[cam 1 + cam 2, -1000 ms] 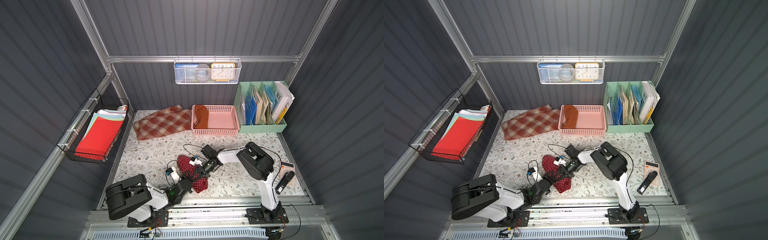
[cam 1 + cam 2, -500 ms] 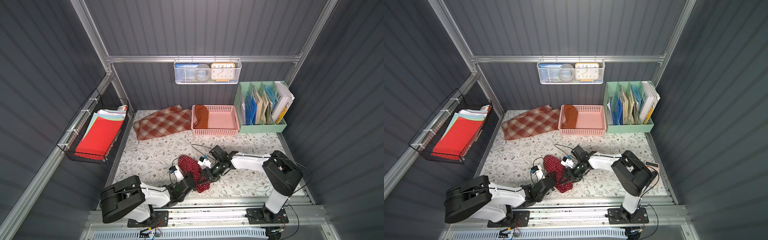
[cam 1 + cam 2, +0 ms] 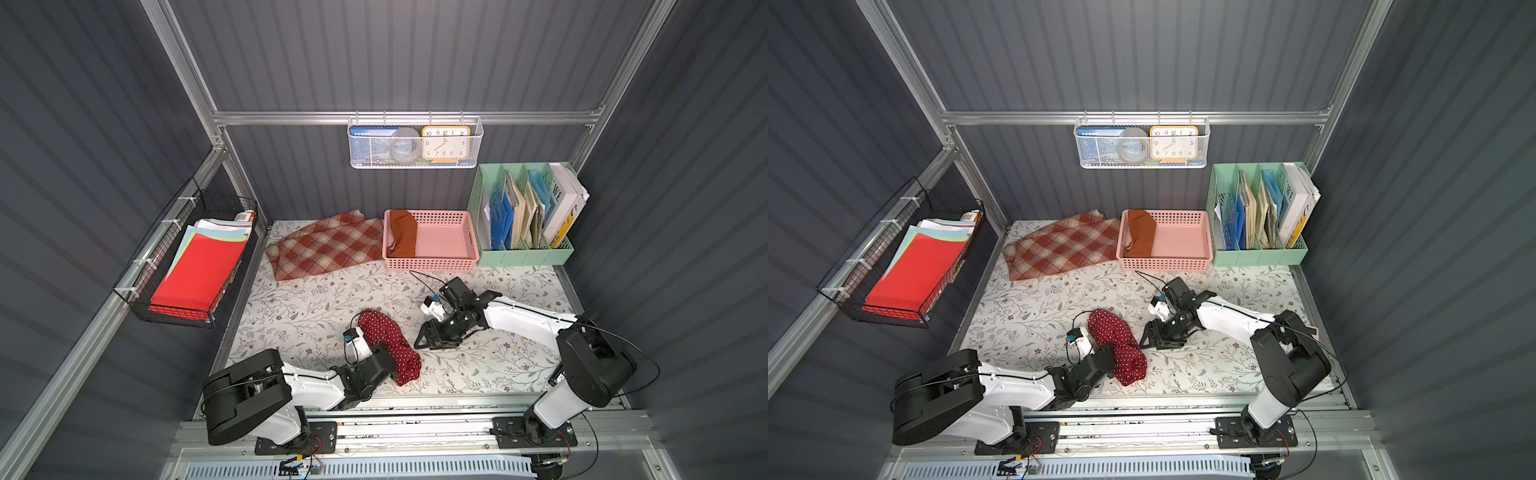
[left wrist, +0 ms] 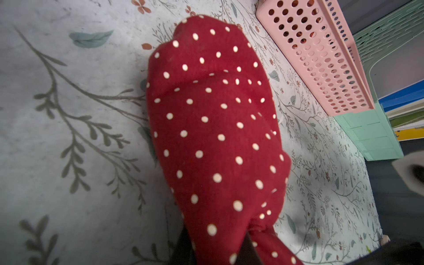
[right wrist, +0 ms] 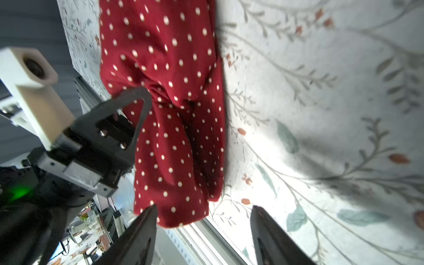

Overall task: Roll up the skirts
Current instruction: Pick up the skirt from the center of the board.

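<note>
My left gripper is pinching the spot where the polka-dot roll bends (image 5: 170, 100), so I should open that gripper, steady the roll at its loose edge (image 5: 215, 132) with my right gripper and grip across the middle.
The dark red polka-dot skirt (image 3: 386, 343) (image 3: 1115, 340) lies as a loose roll at the front middle of the floral mat. My left gripper (image 3: 387, 360) (image 3: 1113, 358) (image 4: 215, 250) is shut on the roll's middle, and the cloth hides its fingertips. My right gripper (image 3: 432, 343) (image 3: 1159, 341) (image 5: 204, 208) stands open just right of the roll, with nothing between its fingers. The skirt's (image 5: 174, 114) end lies just past one fingertip. The plaid skirt (image 3: 328, 245) (image 3: 1063, 245) lies flat at the back left. The rust-orange skirt (image 3: 403, 239) (image 3: 1140, 239) sits rolled in the pink basket (image 3: 428, 264) (image 3: 1163, 264).
A mint file organiser (image 3: 523, 253) with books stands at the back right. A black wire basket (image 3: 195, 266) of red paper hangs on the left wall. A white mesh basket (image 3: 415, 143) with a clock hangs on the back rail. The metal rail (image 3: 415, 405) bounds the mat's front.
My right gripper has opened, let go of the polka-dot skirt and drawn back to the right. My left gripper has kept its hold on the roll.
</note>
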You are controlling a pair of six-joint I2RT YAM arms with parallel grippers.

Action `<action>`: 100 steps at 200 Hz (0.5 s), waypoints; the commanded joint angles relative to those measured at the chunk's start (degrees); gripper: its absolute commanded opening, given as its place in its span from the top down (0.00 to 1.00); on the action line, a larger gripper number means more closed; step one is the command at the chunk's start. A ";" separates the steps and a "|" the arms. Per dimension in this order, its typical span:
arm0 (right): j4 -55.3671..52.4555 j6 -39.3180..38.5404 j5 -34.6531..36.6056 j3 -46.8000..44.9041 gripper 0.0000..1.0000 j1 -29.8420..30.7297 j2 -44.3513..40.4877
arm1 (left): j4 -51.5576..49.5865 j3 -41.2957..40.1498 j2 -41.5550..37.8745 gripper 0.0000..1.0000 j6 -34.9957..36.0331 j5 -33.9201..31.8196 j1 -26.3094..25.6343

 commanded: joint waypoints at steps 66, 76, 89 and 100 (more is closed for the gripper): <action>5.39 3.82 3.90 4.39 0.92 9.63 15.38 | -8.44 0.27 2.03 1.00 4.46 5.76 -0.13; 5.39 4.53 5.74 3.45 0.93 10.99 15.45 | -7.70 0.40 2.49 1.00 5.12 6.39 -0.13; 5.74 5.78 6.63 2.41 0.94 12.12 16.31 | -6.25 0.51 2.92 1.00 5.59 6.72 -0.16; 6.22 6.31 7.96 1.60 0.95 12.99 16.63 | -4.82 0.62 3.62 1.00 5.80 6.95 -0.14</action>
